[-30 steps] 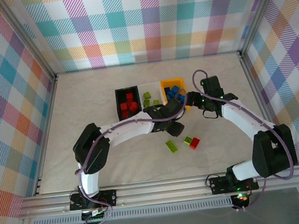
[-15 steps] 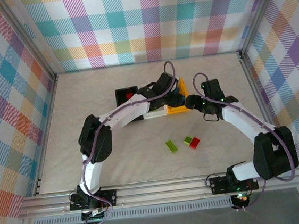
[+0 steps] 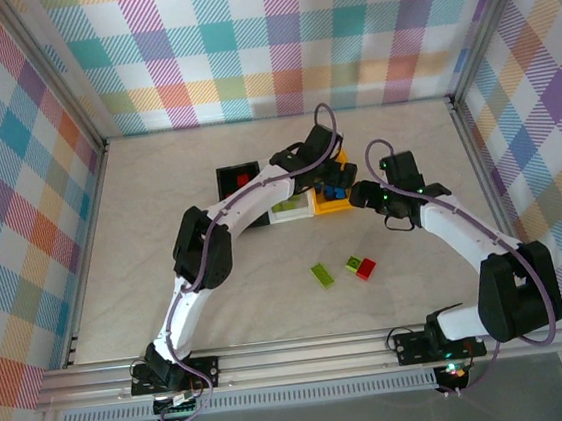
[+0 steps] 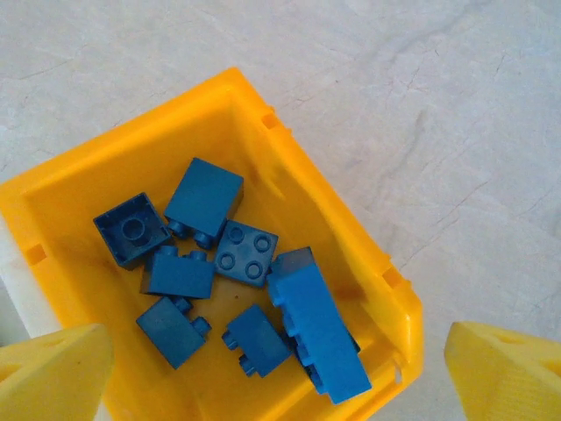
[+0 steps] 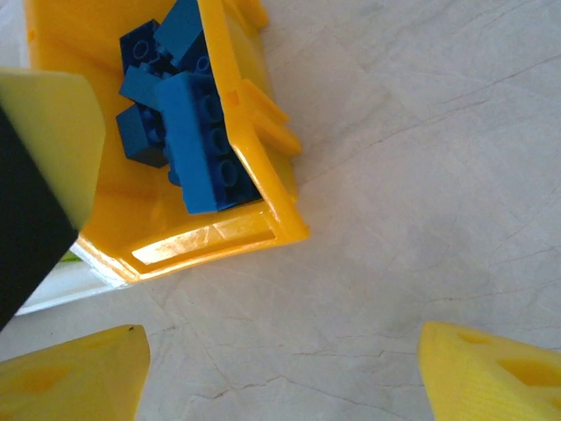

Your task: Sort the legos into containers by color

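The white container (image 3: 292,208) has my left gripper's arm reaching across it, so my left gripper should move back and my right gripper should bring the loose green legos (image 3: 322,276) there.
My left gripper (image 3: 338,176) hangs open over the orange-yellow container (image 4: 289,175); its yellow fingertips (image 4: 53,373) stand wide apart with nothing between them. Below them lie several blue legos, among them a long blue brick (image 4: 317,331) leaning near the bin's corner. My right gripper (image 5: 285,377) is open over bare table just in front of that bin's rim (image 5: 219,241). The white container (image 3: 287,217) holds green legos (image 3: 286,207). The black container (image 3: 225,191), partly hidden by my left arm, shows a red lego (image 3: 243,181). Loose on the table are two green legos (image 3: 322,275), (image 3: 352,262) and a red one (image 3: 366,268).
The three bins stand in a row at mid-table, black on the left, white in the middle, yellow on the right. Only the left gripper is over the yellow bin; the right is beside it. Metal frame rails (image 3: 88,191) and checkered walls close in the table on three sides.
My left arm swung from in front of the bins back over the yellow bin and its jaws opened; the long blue brick now lies in the bin. The right arm barely moved.
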